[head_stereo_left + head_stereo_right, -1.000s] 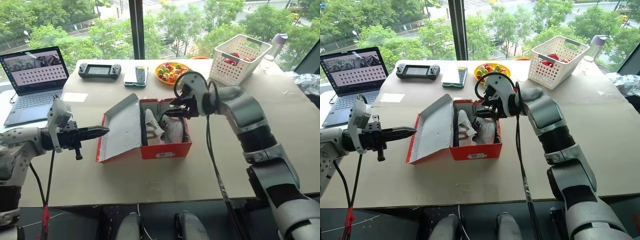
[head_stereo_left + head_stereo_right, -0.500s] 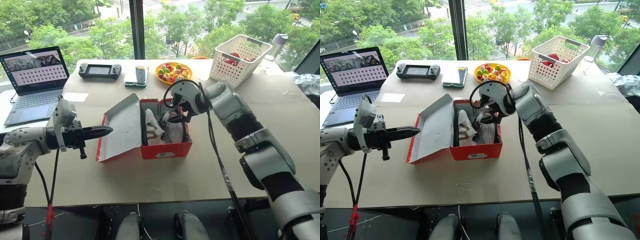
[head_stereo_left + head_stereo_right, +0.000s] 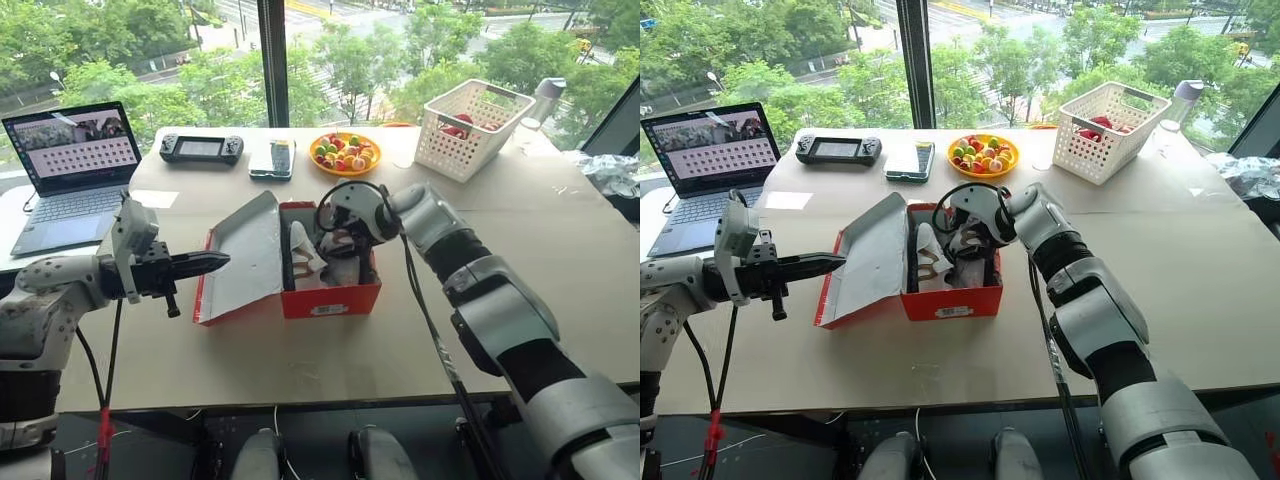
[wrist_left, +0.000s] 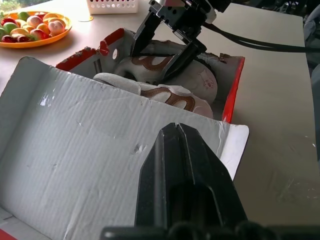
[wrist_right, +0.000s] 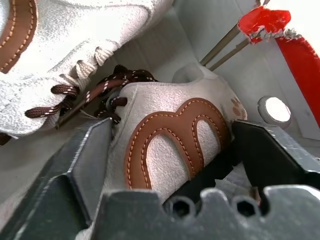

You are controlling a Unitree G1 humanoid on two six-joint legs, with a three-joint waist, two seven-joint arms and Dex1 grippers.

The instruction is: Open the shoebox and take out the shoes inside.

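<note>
My gripper will bring the far shoe out by itself when it lifts it, because the dark lace tip lies loose between the shoes.
The red shoebox stands open mid-table, its grey-white lid leaning back to the left. Two light grey-white shoes with brown patches and dark laces lie inside. My right gripper reaches down into the box, open, one finger on each side of the heel of the far shoe. My left gripper is shut and hovers level just left of the lid, pointing at its inside face.
A laptop sits at the far left. A game console, a phone and a fruit plate line the back. A white lattice basket and a bottle stand at the back right.
My right gripper has dropped from above the box's far rim down into the box and now straddles a shoe. The left arm has moved slightly right, toward the lid.
</note>
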